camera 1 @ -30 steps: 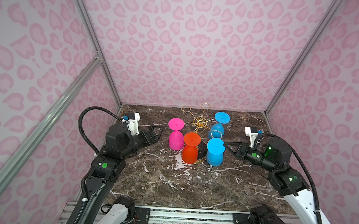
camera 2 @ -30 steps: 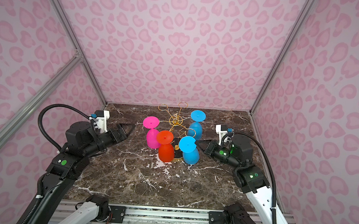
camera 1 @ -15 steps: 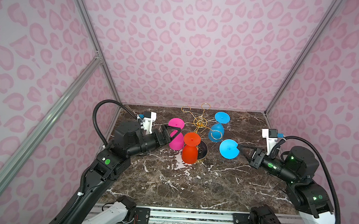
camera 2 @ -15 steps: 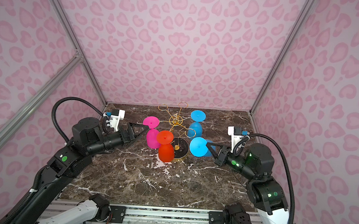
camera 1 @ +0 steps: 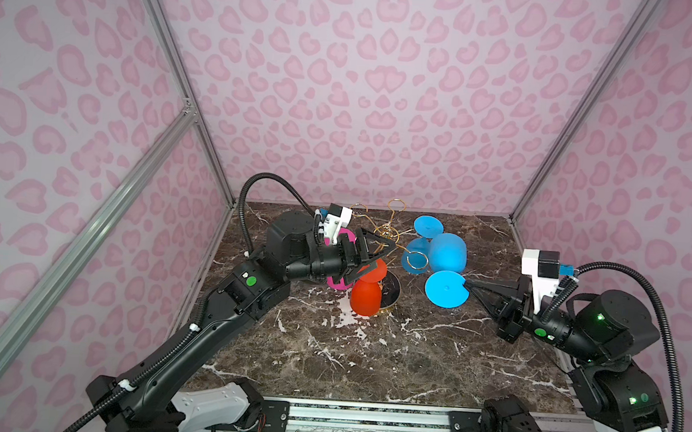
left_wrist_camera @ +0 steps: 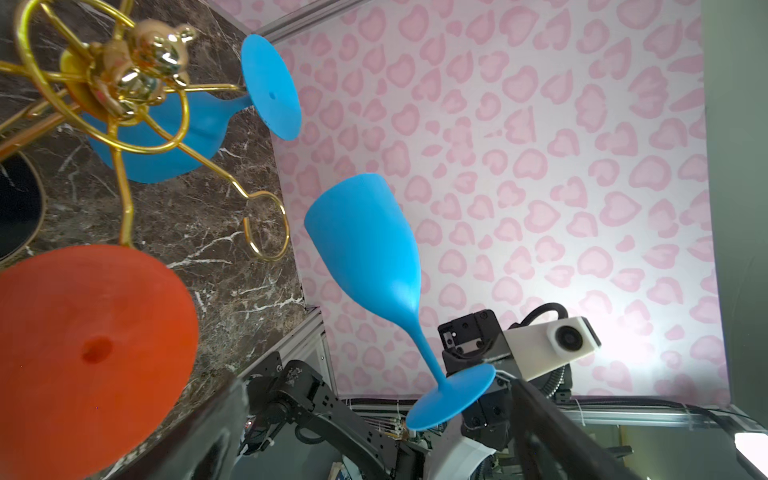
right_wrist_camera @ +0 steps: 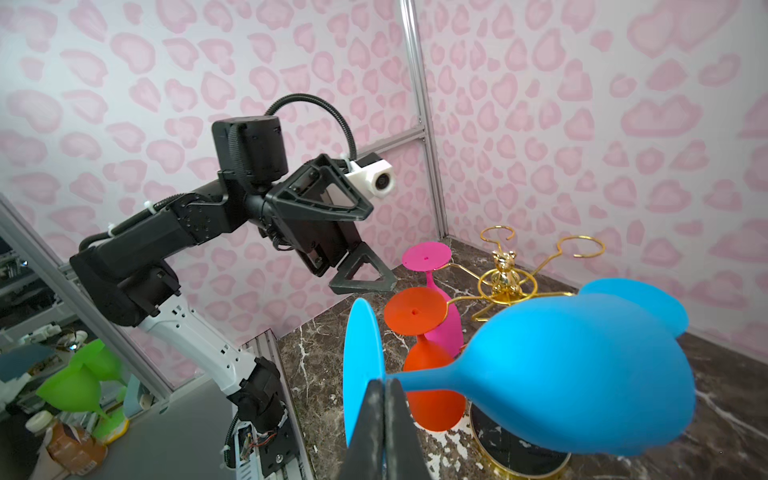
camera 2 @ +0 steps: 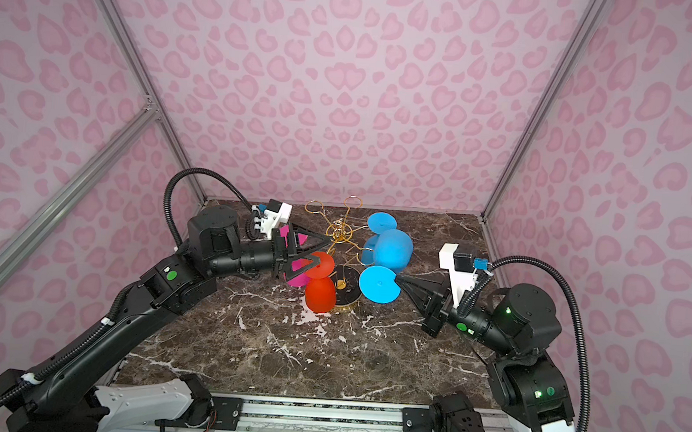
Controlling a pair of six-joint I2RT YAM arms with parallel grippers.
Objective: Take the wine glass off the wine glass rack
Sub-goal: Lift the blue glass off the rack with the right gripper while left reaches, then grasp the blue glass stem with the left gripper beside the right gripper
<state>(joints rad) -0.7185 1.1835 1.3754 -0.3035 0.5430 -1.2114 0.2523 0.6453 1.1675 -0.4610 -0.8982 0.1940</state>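
Observation:
The glass's stem is free while my right gripper is on the blue glass's foot (camera 1: 446, 288), so my left gripper carries on toward that stem (left_wrist_camera: 426, 350) and closes there.
My right gripper (camera 1: 468, 284) (right_wrist_camera: 384, 395) is shut on the stem of a blue wine glass (camera 1: 446, 254) (right_wrist_camera: 582, 374), just by its round foot (camera 2: 376, 290). That glass lies tilted in the air to the right of the gold wine glass rack (camera 1: 389, 231) (left_wrist_camera: 137, 70), apart from its arms. A second blue glass (camera 1: 414, 258), an orange one (camera 1: 365, 299) and a pink one (right_wrist_camera: 426, 255) hang upside down on the rack. My left gripper (camera 1: 379, 257) (left_wrist_camera: 376, 386) stands open above the orange glass's foot (left_wrist_camera: 91, 349), holding nothing.
The rack's round black base (camera 1: 391, 291) sits on the marble table (camera 1: 367, 360). Two empty gold loops (camera 1: 395, 206) reach toward the back wall. Pink patterned walls close three sides. Green glasses (right_wrist_camera: 79, 386) stand outside the enclosure.
The right gripper has drawn the blue glass rightward off its rack loop and tipped it on its side. The left arm has swung in from the left over the orange and pink glasses.

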